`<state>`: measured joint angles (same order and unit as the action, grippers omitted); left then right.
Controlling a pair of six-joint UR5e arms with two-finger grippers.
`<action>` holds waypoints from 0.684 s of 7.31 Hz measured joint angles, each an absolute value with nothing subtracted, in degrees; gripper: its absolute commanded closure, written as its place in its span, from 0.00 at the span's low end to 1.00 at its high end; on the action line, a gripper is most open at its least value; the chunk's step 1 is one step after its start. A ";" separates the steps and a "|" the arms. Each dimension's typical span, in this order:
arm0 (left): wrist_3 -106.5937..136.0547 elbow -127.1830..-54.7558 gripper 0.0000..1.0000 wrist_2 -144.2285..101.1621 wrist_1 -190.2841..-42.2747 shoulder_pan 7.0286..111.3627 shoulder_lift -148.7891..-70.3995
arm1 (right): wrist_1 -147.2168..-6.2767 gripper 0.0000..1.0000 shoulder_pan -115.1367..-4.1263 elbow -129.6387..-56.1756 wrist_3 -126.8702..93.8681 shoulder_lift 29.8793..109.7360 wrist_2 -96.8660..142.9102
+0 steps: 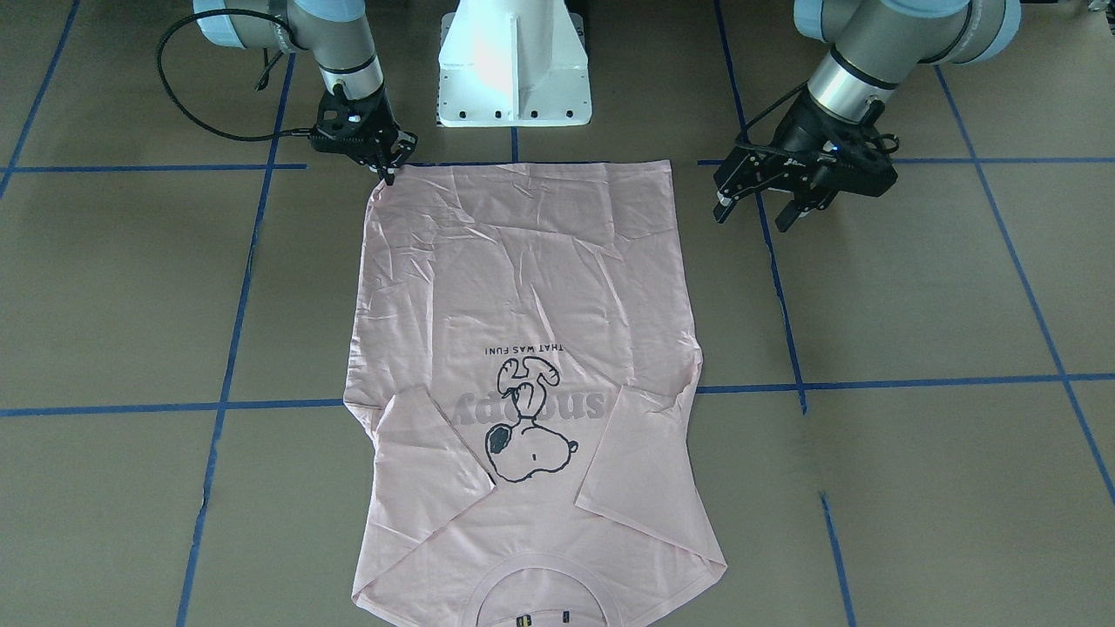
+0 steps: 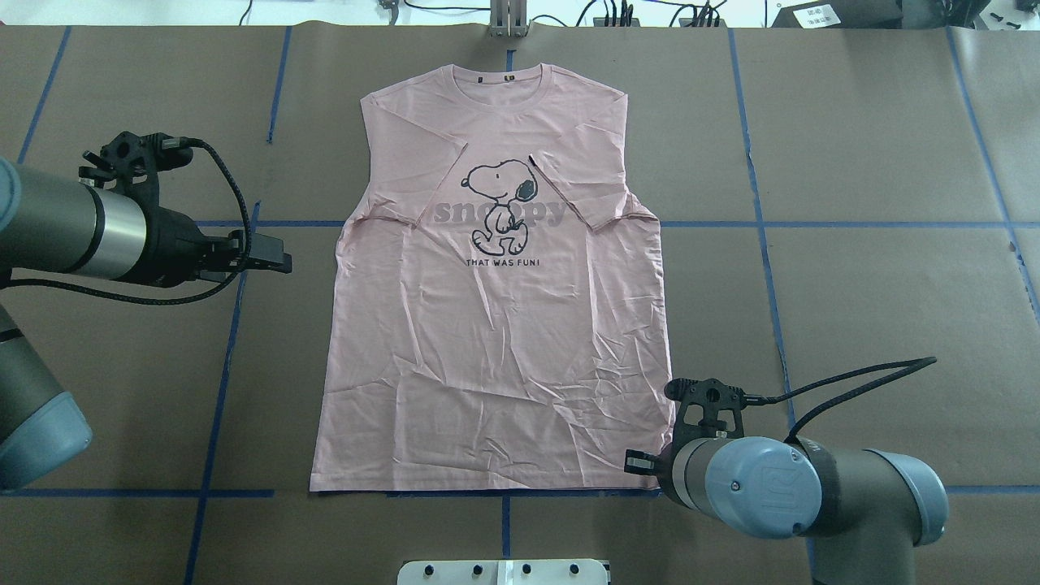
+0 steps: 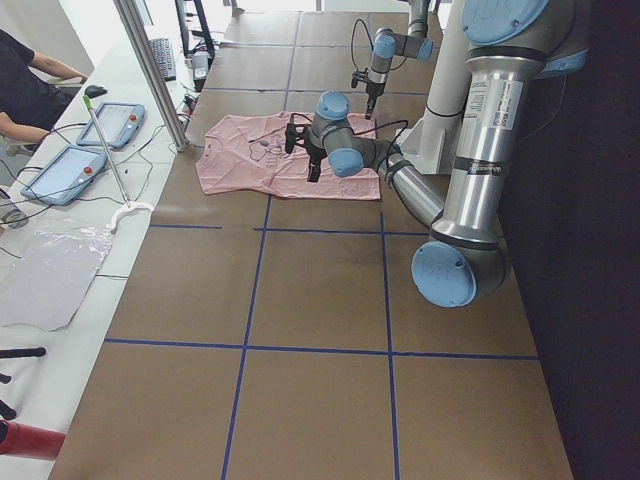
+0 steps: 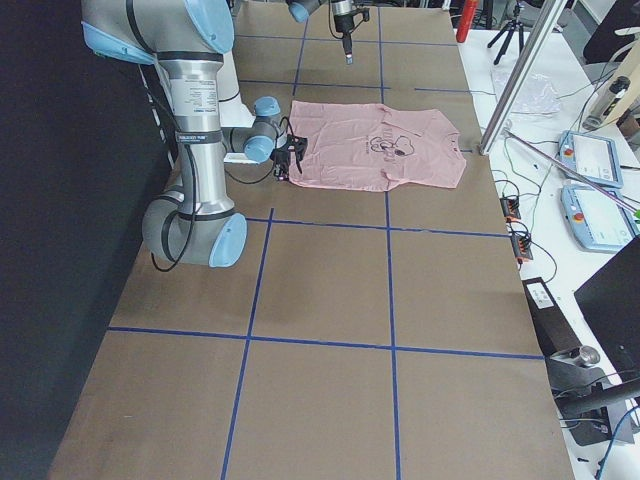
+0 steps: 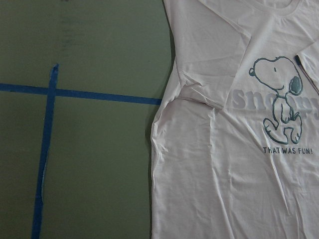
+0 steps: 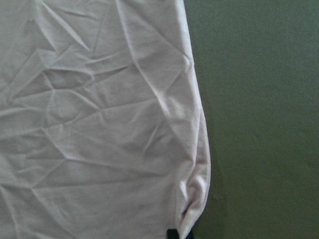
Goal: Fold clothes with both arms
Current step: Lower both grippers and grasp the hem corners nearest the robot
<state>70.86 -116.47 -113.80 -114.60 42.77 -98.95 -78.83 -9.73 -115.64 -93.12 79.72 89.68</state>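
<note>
The long part (image 1: 530, 256) of cloth between the hem and the Snoopy print is plain, so it will fold over and cover the print when the robot carries the hem (image 1: 533, 165).
The pale pink T-shirt (image 1: 523, 287) (image 2: 487, 349) lies flat and face up on the brown table, collar away from the robot. Both sleeves are folded inward on either side of the Snoopy print (image 2: 500, 203). My right gripper (image 1: 388, 174) is down at the shirt's near hem corner, fingers close together on the puckered cloth (image 6: 195, 196). In the overhead view the gripper shows at the shirt's lower right corner, the arm beside it. My left gripper (image 1: 753, 219) (image 2: 280, 262) hovers open above the table, off the shirt's other side edge (image 5: 159, 124), holding nothing.
The white pedestal (image 1: 514, 70) stands just behind the hem. Blue tape lines (image 2: 244, 223) cross the brown table (image 2: 853, 309). A metal pole (image 3: 150, 70) rises by the collar end. A person (image 3: 25, 80) sits at a side desk with tablets (image 3: 75, 170).
</note>
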 measured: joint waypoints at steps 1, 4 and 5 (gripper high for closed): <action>73.59 -116.53 0.00 -113.72 -114.25 42.42 -98.61 | -78.80 1.00 -9.97 -116.75 -93.10 79.67 89.68; 89.56 -117.59 0.00 -105.47 -106.44 29.82 -98.13 | -78.46 1.00 -10.57 -118.70 -93.08 79.52 89.60; 96.26 -117.54 0.00 -101.43 -104.15 24.00 -98.19 | -78.37 1.00 -10.74 -118.78 -93.01 79.41 89.66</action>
